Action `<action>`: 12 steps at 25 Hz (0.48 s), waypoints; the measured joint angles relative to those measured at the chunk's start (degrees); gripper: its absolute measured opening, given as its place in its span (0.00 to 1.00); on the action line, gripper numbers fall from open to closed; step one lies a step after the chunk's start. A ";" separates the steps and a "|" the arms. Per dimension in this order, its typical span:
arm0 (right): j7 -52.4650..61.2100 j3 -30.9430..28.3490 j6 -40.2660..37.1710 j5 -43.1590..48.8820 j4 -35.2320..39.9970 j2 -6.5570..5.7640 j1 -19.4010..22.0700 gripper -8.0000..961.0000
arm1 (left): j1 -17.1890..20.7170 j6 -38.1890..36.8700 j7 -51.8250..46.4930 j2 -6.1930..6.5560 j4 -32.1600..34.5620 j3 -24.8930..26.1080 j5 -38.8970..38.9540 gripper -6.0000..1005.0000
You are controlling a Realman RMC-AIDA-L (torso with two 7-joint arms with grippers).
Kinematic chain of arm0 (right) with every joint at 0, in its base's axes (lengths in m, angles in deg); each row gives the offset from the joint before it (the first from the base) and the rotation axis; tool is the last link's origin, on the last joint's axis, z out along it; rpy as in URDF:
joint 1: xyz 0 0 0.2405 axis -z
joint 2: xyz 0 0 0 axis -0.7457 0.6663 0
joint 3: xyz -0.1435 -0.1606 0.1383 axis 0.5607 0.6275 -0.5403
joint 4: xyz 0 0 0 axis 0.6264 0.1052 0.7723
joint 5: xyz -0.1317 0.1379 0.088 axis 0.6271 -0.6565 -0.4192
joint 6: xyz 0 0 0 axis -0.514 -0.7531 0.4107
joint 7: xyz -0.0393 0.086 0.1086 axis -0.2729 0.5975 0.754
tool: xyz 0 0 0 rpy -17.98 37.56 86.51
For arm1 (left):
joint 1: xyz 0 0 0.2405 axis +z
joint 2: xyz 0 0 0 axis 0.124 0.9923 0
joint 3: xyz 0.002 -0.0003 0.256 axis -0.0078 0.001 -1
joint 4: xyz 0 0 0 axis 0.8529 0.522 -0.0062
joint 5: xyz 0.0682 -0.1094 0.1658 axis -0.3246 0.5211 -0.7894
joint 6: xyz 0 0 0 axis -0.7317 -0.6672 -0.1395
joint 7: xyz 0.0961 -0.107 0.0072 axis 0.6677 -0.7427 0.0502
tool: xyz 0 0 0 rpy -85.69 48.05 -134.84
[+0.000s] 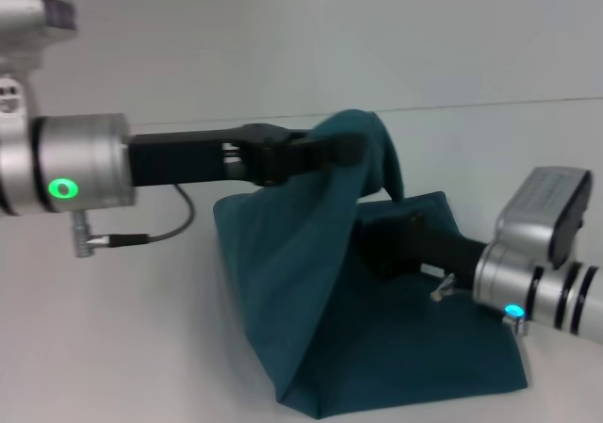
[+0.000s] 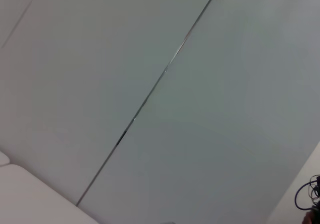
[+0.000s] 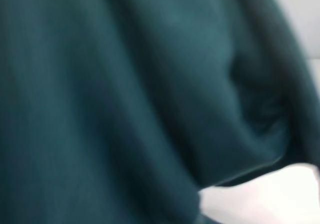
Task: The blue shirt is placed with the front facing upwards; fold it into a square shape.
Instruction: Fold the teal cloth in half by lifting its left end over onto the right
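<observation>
The lower layer (image 1: 429,348) is spread flat under the raised cloth, so my left gripper should now move the cloth across to the layer's far corner (image 1: 439,203) and let go there.
The blue shirt (image 1: 377,348) lies partly folded on the white table (image 1: 122,348), with one part pulled up into a peak. My left gripper (image 1: 344,147) reaches in from the left and is shut on that raised cloth, holding it well above the table. The lifted cloth hangs down from it like a tent. My right gripper (image 1: 396,242) comes in low from the right and pushes under the hanging fold, so its tips are hidden by the cloth. The right wrist view is almost filled with the shirt (image 3: 125,99). No lettering shows.
A thin grey cable (image 1: 170,230) loops from the left arm over the table. The left wrist view shows only a pale surface with a dark seam (image 2: 150,94) and some cables (image 2: 307,196) at one corner. A bit of white table (image 3: 270,194) shows past the cloth.
</observation>
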 joint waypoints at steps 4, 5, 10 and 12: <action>2.50 -0.08 -1.88 -0.40 3.30 0.00 1.27 0.01 | -0.94 4.08 0.71 -0.05 -3.46 -4.30 2.38 0.03; 2.83 -0.10 -2.27 -0.68 3.83 0.00 1.56 0.01 | -1.03 5.27 1.07 -0.08 -4.16 -5.50 3.22 0.02; 3.38 -0.14 -4.04 -2.40 6.10 -0.13 3.50 0.01 | -1.64 10.60 3.47 -0.18 -8.46 -10.33 7.36 0.03; 3.75 -0.15 -4.53 -3.19 7.06 -0.14 4.30 0.01 | -1.93 11.99 4.35 -0.28 -9.78 -11.76 8.48 0.03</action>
